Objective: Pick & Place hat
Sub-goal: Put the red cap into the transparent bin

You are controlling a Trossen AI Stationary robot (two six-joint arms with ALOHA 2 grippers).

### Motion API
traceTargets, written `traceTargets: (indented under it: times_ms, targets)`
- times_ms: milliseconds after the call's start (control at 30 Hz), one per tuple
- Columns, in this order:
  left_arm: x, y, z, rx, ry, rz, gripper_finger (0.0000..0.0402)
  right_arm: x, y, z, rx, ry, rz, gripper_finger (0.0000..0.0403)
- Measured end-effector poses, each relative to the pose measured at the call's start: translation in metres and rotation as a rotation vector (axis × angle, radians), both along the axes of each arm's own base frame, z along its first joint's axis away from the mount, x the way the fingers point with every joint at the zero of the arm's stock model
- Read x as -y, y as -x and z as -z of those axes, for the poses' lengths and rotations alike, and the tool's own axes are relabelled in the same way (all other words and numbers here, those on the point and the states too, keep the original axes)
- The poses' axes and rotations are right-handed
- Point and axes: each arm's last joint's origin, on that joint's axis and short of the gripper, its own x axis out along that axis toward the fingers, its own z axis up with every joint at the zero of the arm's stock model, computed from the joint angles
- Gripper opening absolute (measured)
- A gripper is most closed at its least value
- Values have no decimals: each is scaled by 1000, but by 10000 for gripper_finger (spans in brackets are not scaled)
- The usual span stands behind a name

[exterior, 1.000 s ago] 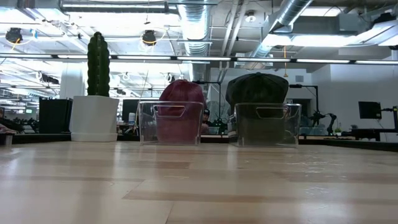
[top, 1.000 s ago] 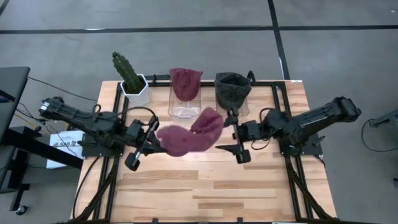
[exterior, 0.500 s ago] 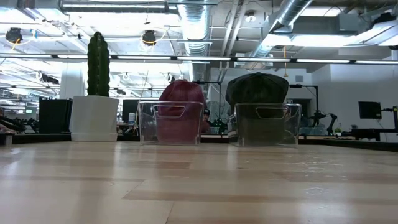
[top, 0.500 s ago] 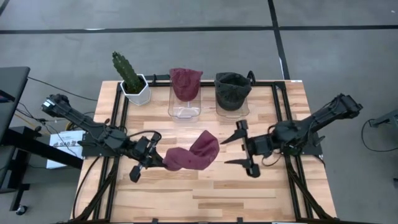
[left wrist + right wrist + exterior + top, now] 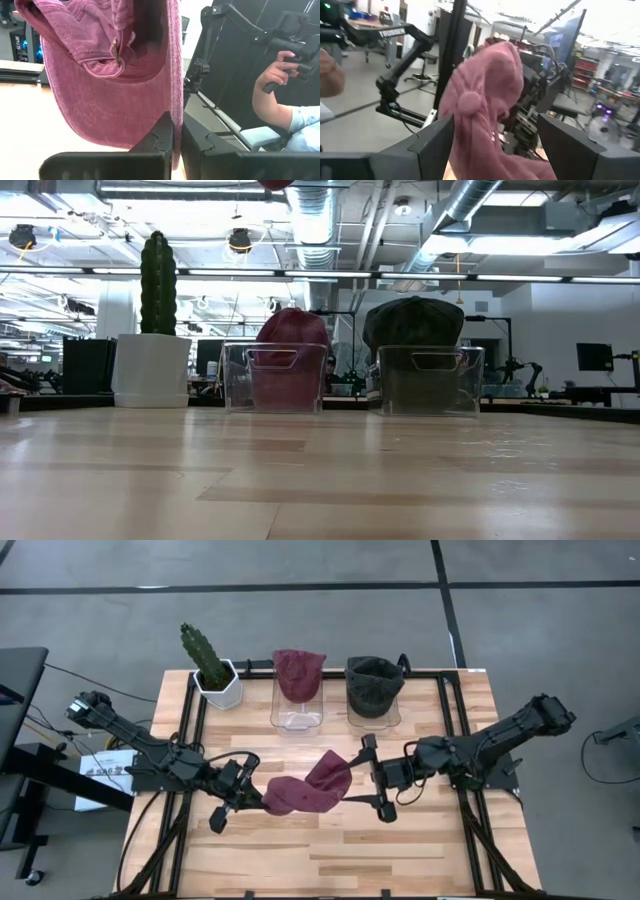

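The hat's brim (image 5: 112, 110) is in my left gripper, so next my right gripper closes on the top of the hat (image 5: 469, 103) by its button and takes the hat to the other maroon hat.
A maroon hat (image 5: 308, 786) hangs in the air over the middle of the table; only its lowest bit (image 5: 275, 183) shows in the low view. My left gripper (image 5: 262, 798) is shut on its left end. My right gripper (image 5: 372, 778) stands open at the hat's right end. In the right wrist view the crown with its button (image 5: 470, 102) sits between the two fingers (image 5: 427, 145), with a gap on each side. At the far edge, one clear bin (image 5: 298, 712) holds another maroon hat and a second bin (image 5: 374, 710) holds a dark hat. My left gripper pinches the hat's thin edge (image 5: 175, 107) between its two shut fingers (image 5: 160, 140). The fingers come level from the table's left. The hat is lifted clear of the table, its crown and strap buckle (image 5: 116, 50) hanging out beyond the fingertips toward the right arm.
A cactus in a white pot (image 5: 214, 668) stands at the far left of the table. Black rails (image 5: 455, 720) run along both table sides. A person's hand (image 5: 280, 75) holding a controller shows in the room beyond. The near half of the wooden top (image 5: 330, 850) lies bare.
My left gripper has sunk and gone toward the table's near edge with the hat, which hangs lower and more bunched. My right gripper, still open, first drew back toward the right, then came toward the hat until its fingers flank the crown end.
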Motion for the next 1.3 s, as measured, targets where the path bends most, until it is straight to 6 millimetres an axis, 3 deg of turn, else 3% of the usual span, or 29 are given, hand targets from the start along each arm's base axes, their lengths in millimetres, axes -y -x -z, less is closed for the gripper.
traceTargets:
  times_ms: [233, 333, 433, 567, 633, 800, 933, 1100, 1300]
  targets:
    - [0, 0, 0, 3, -2, -6, 13, -4, -18, 4, -32, -5, 1, 273]
    - [0, 0, 0, 3, -2, -9, 13, -5, -28, 3, -38, 5, 9, 250]
    - [0, 0, 0, 4, -2, -10, 13, -5, -36, -1, -43, 7, 3, 194]
    - [0, 0, 0, 4, -2, -10, 13, -7, -36, -11, -65, 36, -9, 49]
    - [0, 0, 0, 4, -2, -10, 14, -10, -35, -12, -68, 51, -14, 18]
    - [0, 0, -1, 6, -2, -11, 30, -10, -33, -27, -54, 35, 38, 5]
    - [-1, 0, -1, 14, -19, -11, 66, -3, -35, -40, -65, 34, 75, 3]
    - [-7, -1, -1, 14, -43, -29, 118, 15, -38, -59, -107, 18, 127, 1]
    - [-31, 12, -9, 2, -75, -105, 150, 49, -42, -73, -157, -2, 174, 1]
